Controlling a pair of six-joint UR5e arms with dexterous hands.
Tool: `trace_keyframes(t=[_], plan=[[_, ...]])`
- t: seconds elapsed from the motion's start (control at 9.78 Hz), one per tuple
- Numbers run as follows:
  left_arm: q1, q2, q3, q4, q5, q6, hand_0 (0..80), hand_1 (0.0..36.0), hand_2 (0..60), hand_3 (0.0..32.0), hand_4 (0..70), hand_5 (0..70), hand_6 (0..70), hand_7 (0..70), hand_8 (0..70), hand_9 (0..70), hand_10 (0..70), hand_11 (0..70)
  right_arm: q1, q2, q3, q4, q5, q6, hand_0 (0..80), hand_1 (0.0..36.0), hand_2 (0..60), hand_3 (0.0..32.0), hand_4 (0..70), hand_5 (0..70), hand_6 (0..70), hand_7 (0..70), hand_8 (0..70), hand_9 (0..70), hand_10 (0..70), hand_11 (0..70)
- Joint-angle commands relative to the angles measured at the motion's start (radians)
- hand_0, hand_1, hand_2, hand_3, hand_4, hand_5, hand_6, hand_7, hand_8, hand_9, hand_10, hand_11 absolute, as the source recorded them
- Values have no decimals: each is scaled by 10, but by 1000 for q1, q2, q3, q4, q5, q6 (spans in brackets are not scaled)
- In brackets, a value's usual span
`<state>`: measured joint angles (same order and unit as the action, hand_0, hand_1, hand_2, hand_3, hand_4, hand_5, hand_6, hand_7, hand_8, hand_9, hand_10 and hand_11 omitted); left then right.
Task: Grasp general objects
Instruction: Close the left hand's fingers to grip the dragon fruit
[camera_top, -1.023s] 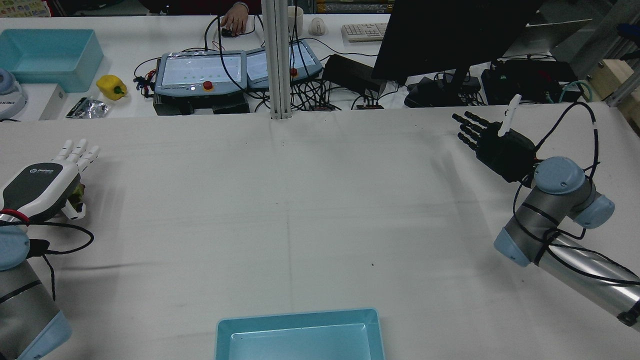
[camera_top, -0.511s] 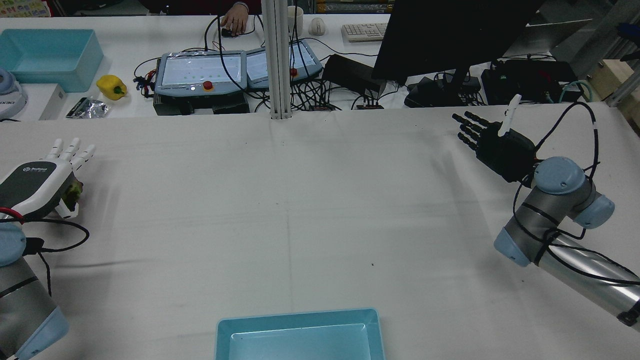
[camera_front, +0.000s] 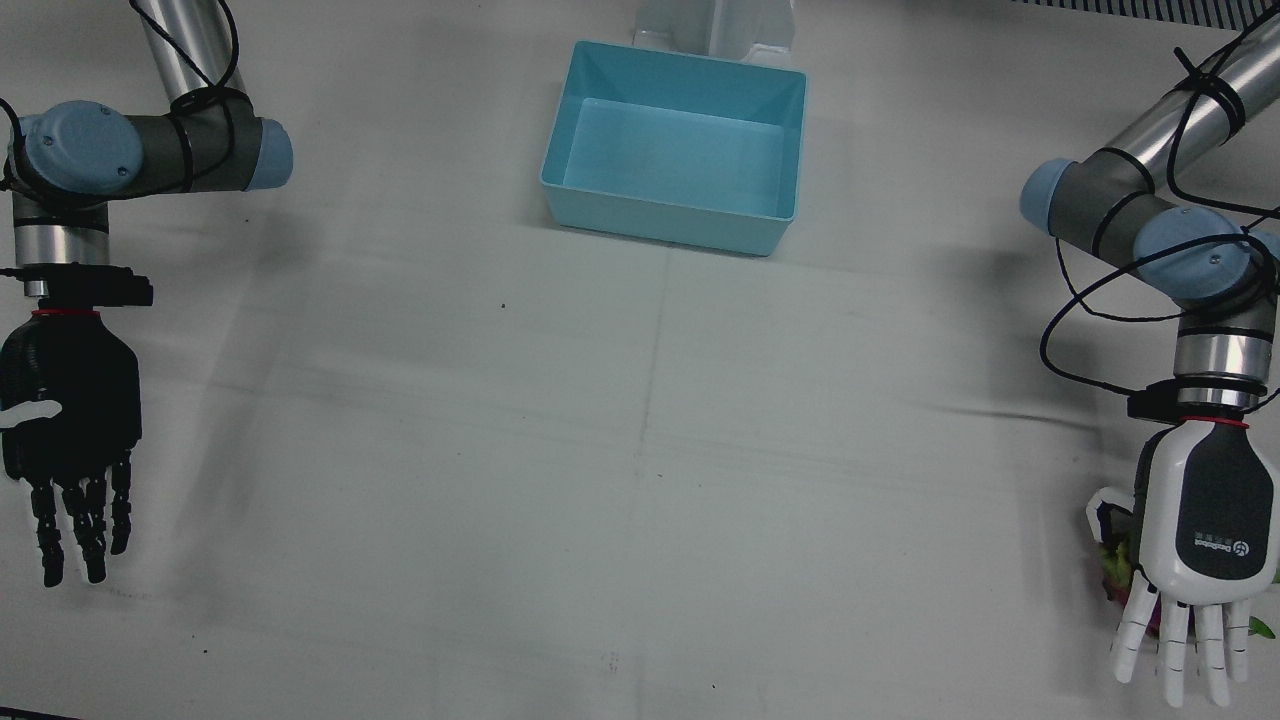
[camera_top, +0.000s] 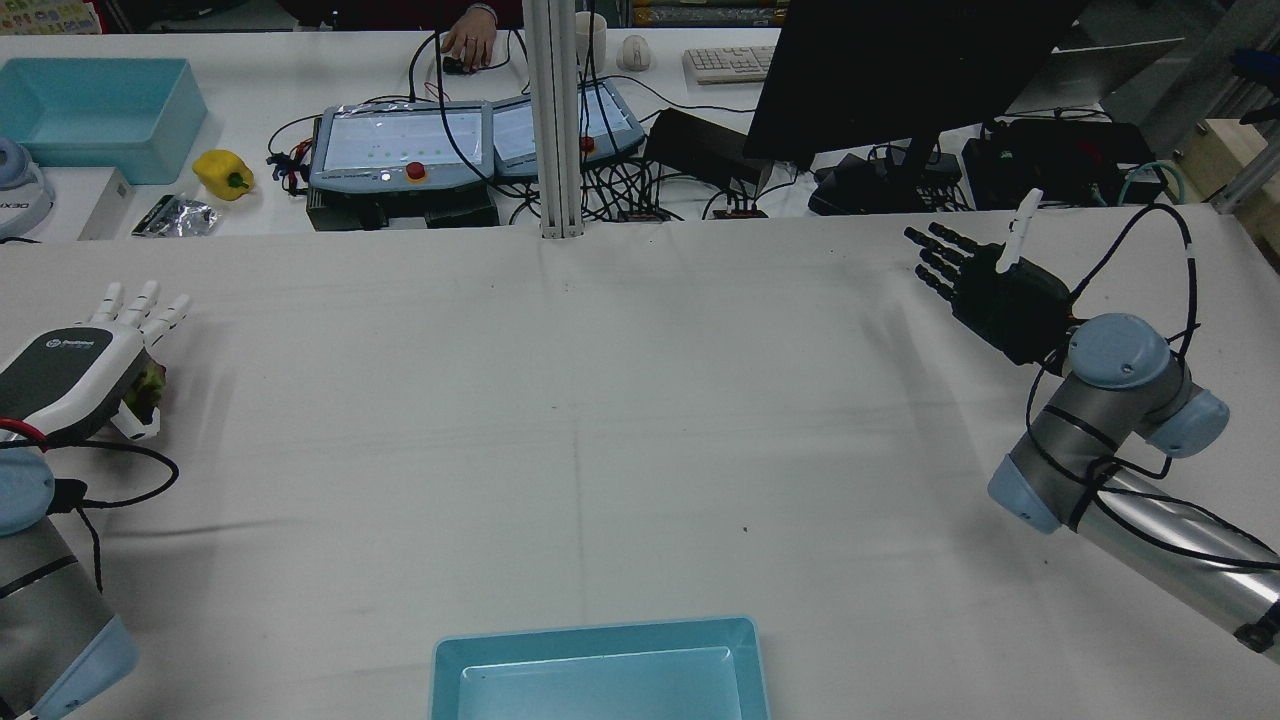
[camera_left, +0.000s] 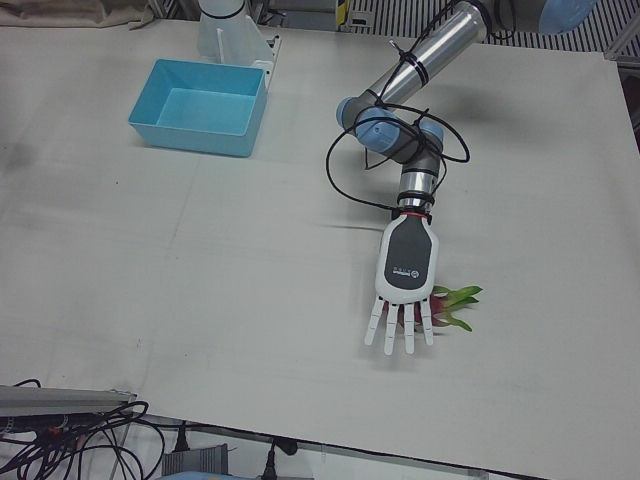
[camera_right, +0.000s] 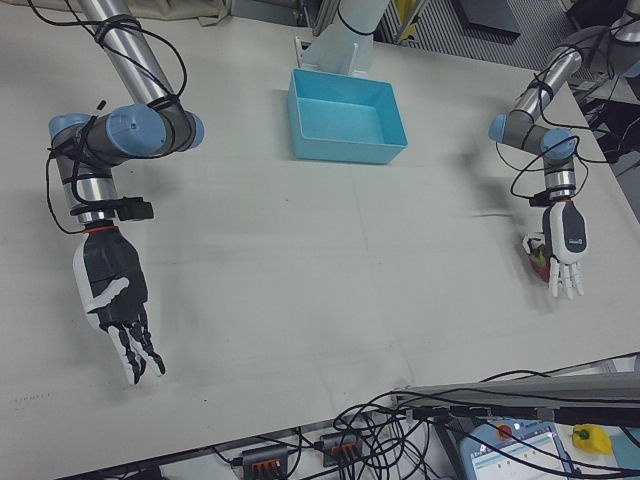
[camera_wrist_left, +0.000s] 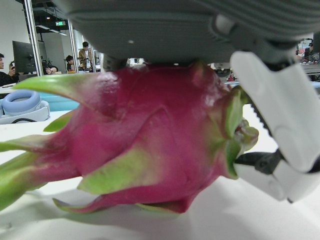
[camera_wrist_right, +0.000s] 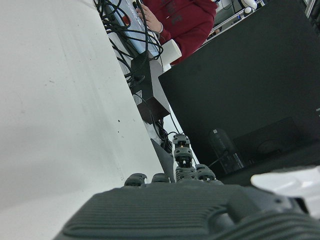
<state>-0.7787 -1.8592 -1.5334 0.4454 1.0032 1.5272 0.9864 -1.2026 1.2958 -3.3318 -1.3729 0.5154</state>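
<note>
My gripper will lift and carry the pink dragon fruit (camera_wrist_left: 145, 135), and the long green scales (camera_wrist_left: 57, 85) should stay spread because they stick out freely into the air.
A pink dragon fruit (camera_wrist_left: 150, 145) with green scales lies on the white table near its edge. It also shows as the fruit (camera_left: 455, 305) beside the hand and as a small patch of fruit (camera_top: 150, 382). My white left hand (camera_left: 407, 275) lies flat right over it, palm down, fingers stretched out and apart, thumb (camera_wrist_left: 272, 125) beside the fruit's end. The left hand (camera_front: 1195, 560) is open and grips nothing. My black right hand (camera_front: 70, 420) hovers open far across the table, the same hand (camera_top: 990, 285) with fingers straight and nothing in it.
A light blue bin (camera_front: 660, 215) stands empty at the robot's side of the table, mid-width. Behind the far table edge are two teach pendants (camera_top: 400, 150), cables, a black monitor (camera_top: 880, 80), and a person's hand (camera_top: 468, 45).
My left hand has shifted slightly left and lower over the dragon fruit. The right hand has not moved.
</note>
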Motion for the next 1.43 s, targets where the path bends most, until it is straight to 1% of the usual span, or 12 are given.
trace_keyframes(t=[0.0,0.1,0.2,0.31,0.41,0.51,0.61,0.82,1.02,1.33], plan=[[3,0,22,-13,2,-1,550,360,600,188,0,0,0,0,0,0,0,0,0,0,0,0,0,0,0,0,0,0,0,0,0,0,0,0,0,0],[3,0,22,-14,0,-1,554,360,600,208,0,0,0,0,0,0,0,0,0,0,-1,0,0,0,0,0,0,0,0,0,0,0,0,0,0,0],[3,0,22,-17,0,1,563,360,600,182,0,4,0,19,0,0,0,0,0,0,0,0,0,0,0,0,0,0,0,0,0,0,0,0,0,0],[1,0,22,-17,0,-1,615,360,600,28,38,253,55,254,4,36,0,14,0,0,0,0,0,0,0,0,0,0,0,0,0,0,0,0,0,0],[1,-1,22,-22,-3,1,678,360,600,0,377,700,305,679,147,216,159,268,0,0,0,0,0,0,0,0,0,0,0,0,0,0,0,0,0,0],[-1,0,22,-27,-6,1,784,360,600,0,700,700,622,700,510,698,561,700,0,0,0,0,0,0,0,0,0,0,0,0,0,0,0,0,0,0],[-1,0,22,-28,-6,1,800,360,600,0,700,700,700,700,700,700,700,700,0,0,-1,0,0,0,0,0,0,0,0,0,0,0,0,0,0,0],[-1,0,27,-37,-8,1,800,360,600,0,700,700,700,700,700,700,700,700,0,0,-1,0,0,0,0,0,0,0,0,0,0,0,0,0,0,0],[1,0,25,-43,-27,2,800,360,600,0,700,700,700,700,700,700,700,700,0,0,-1,0,0,0,0,0,0,0,0,0,0,0,0,0,0,0],[-4,0,7,-37,-32,1,800,360,600,0,700,700,700,700,700,700,700,700,0,0,0,0,0,0,0,0,0,0,0,0,0,0,0,0,0,0]])
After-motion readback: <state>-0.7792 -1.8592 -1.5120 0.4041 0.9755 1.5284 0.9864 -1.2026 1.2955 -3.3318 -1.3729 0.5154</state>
